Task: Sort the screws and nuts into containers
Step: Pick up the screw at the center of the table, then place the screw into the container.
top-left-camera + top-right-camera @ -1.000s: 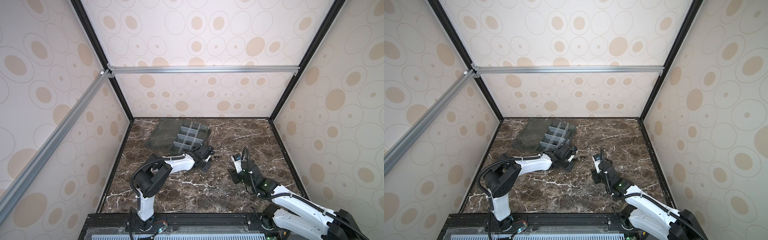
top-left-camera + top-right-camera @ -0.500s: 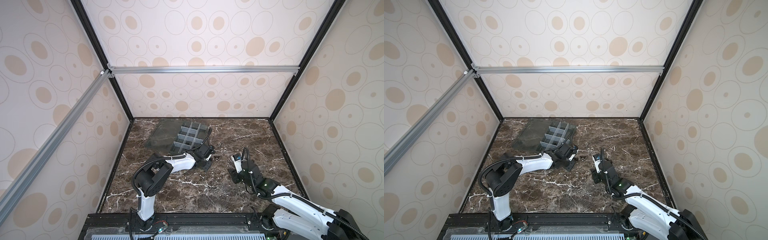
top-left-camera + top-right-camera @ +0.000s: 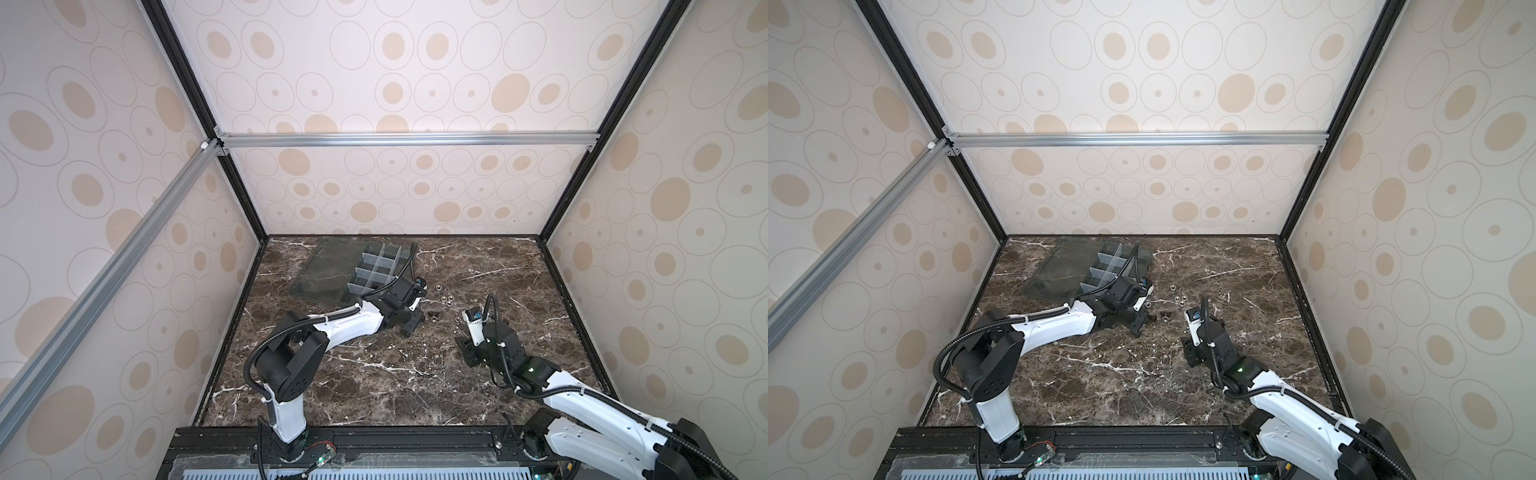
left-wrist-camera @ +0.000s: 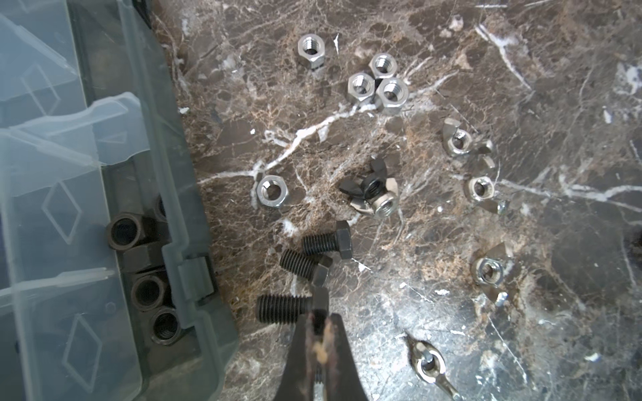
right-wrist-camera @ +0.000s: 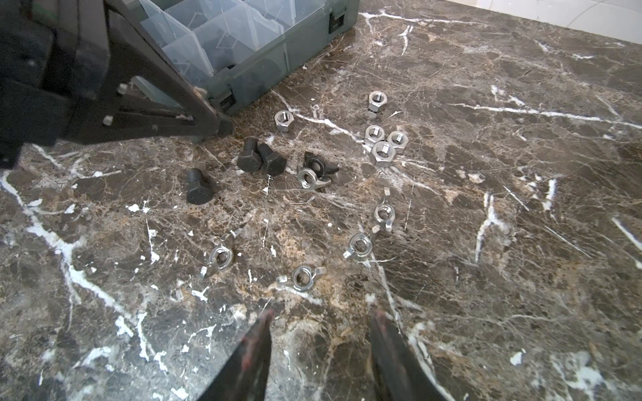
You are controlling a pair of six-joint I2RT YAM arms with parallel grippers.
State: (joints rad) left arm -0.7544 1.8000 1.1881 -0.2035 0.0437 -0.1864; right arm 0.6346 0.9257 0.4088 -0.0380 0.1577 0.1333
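My left gripper carries on to the cell (image 3: pixel 375 281) beside the black nuts and releases there, as it is gripping the black screw's head (image 4: pixel 320 302), clear of the other screws.
Three black screws (image 4: pixel 305 267) lie on the marble beside the grey organizer box, whose cells are the containers (image 4: pixel 166 139). One cell holds black hex nuts (image 4: pixel 146 270). Silver nuts (image 4: pixel 378 83) and wing nuts (image 4: pixel 481 189) are scattered further out. My left gripper (image 4: pixel 319 317) is shut, and its tips overlap the head of the nearest screw (image 4: pixel 285 309). In the right wrist view that screw (image 5: pixel 198 187) lies free, and the left gripper (image 5: pixel 224 128) is off it. My right gripper (image 5: pixel 322 314) is open and empty, just short of a wing nut (image 5: pixel 300 277).
The box's flat clear lid (image 3: pixel 328 270) lies open to the left of the cells (image 3: pixel 374 270). A black wing nut rests on a silver one (image 5: pixel 314 170) among the loose parts. Patterned walls close in the marble table on three sides.
The left gripper's jaws have closed the last bit. The left arm has shifted back and to the left, and the right gripper is as before.
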